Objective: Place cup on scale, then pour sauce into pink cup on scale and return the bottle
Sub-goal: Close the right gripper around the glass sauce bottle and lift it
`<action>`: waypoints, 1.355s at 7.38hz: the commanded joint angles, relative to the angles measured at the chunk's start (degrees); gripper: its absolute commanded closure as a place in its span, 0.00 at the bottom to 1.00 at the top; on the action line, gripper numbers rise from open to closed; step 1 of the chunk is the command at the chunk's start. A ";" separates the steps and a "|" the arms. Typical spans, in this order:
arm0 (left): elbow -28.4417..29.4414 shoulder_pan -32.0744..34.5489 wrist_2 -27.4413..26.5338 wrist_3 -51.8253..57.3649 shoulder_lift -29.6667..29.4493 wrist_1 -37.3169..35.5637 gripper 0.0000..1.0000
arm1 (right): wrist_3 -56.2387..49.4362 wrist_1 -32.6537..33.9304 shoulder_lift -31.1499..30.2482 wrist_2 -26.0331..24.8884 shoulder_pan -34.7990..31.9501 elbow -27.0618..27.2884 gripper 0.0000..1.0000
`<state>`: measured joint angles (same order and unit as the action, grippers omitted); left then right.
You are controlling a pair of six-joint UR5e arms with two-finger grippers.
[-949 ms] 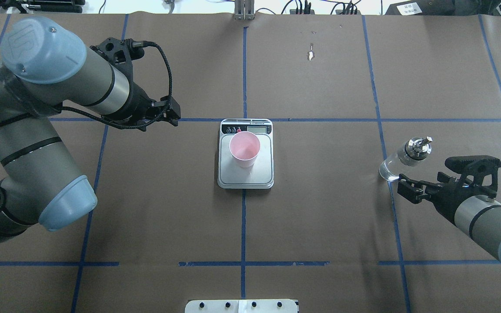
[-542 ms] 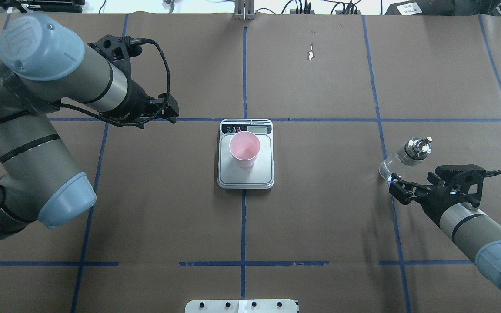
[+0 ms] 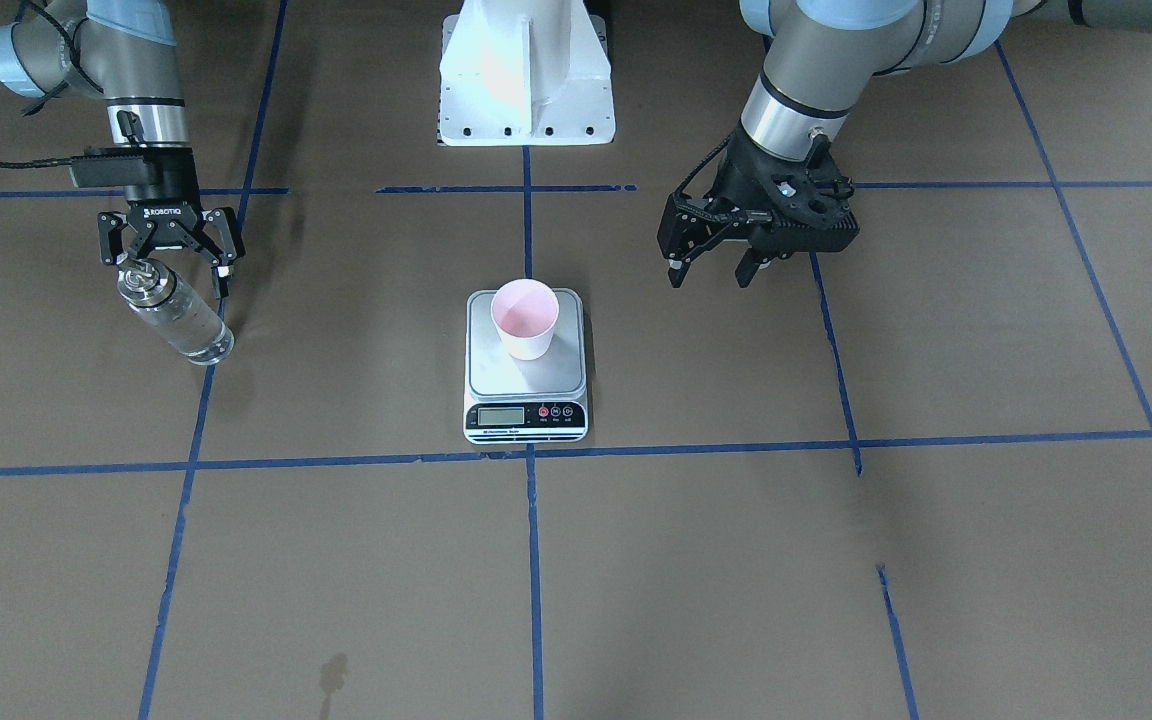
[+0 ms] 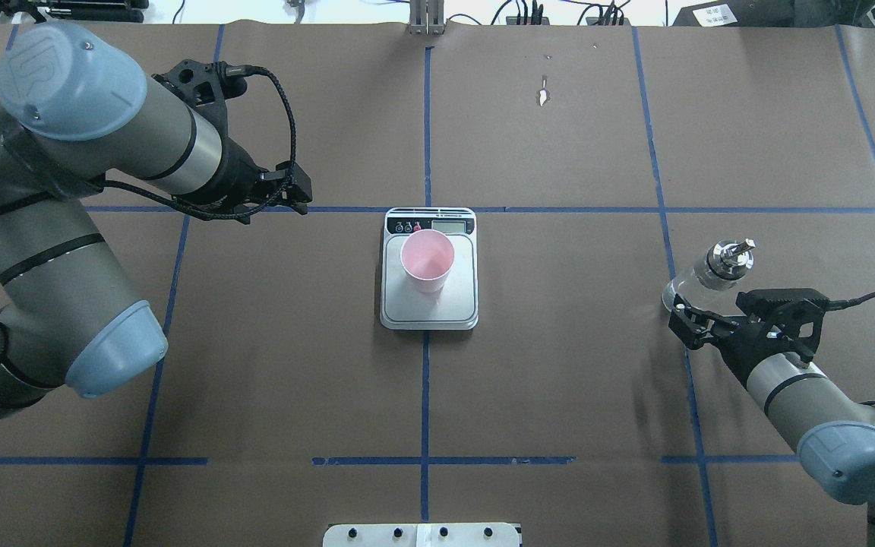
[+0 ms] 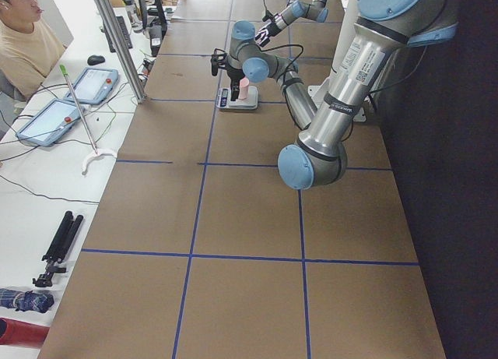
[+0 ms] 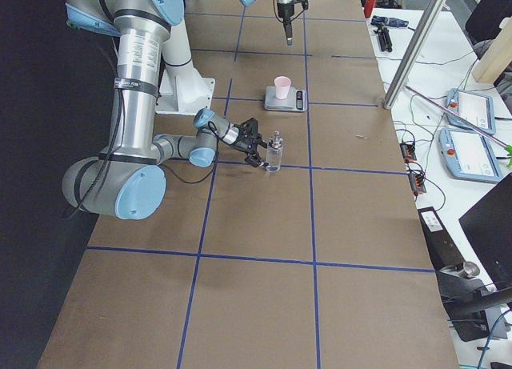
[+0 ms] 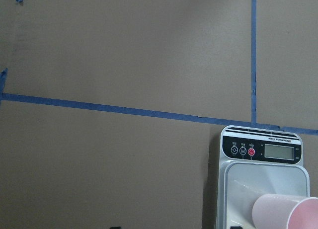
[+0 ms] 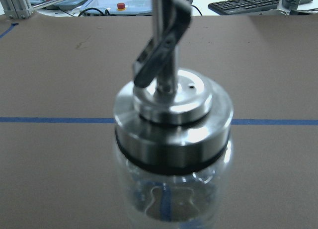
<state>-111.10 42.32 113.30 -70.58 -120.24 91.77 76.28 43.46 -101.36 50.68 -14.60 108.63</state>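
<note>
The dark lever (image 8: pixel 161 53) hangs slanted from the silver spout (image 8: pixel 167 75), so I expect the lever to swing out on its own when I tip the bottle to pour.
The pale pink cup (image 4: pixel 427 260) stands upright on the silver scale (image 4: pixel 430 313) at the table's middle; it also shows in the front view (image 3: pixel 524 318) and the left wrist view (image 7: pixel 283 214). The clear glass bottle (image 4: pixel 699 279) with the silver spout cap stands upright on the table at the right, with clear liquid in it. My right gripper (image 4: pixel 687 315) is open just on the robot side of the bottle (image 3: pixel 176 320), its fingers (image 3: pixel 225 268) spread to either side of it. The bottle fills the right wrist view (image 8: pixel 171 139). My left gripper (image 3: pixel 708 278) is open and empty, left of the scale (image 3: pixel 526 385).
Blue tape lines divide the brown table cover. The robot's white base (image 3: pixel 526 70) stands at the table's near edge. A side bench holds tablets (image 5: pixel 93 82) and cables, and a person (image 5: pixel 23 40) sits there. A metal post (image 6: pixel 412 45) stands at the far edge.
My right gripper has moved in toward the bottle while its arm swung round behind it. My left gripper has drawn back slightly from the scale. Cup, scale and bottle have not moved.
</note>
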 commanded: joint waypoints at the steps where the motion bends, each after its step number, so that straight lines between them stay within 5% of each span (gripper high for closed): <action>1: 0.10 -0.04 -0.01 0.00 0.00 -0.10 0.21 | -0.42 -1.35 0.73 -0.84 -0.08 -1.49 0.01; 10: 0.19 0.05 -0.01 0.00 -0.17 -0.37 0.20 | -1.74 -1.44 6.09 -1.11 -1.57 -7.47 0.02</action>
<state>-110.94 42.32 113.29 -70.58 -120.34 91.42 75.06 42.02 -95.53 49.57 -15.70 101.48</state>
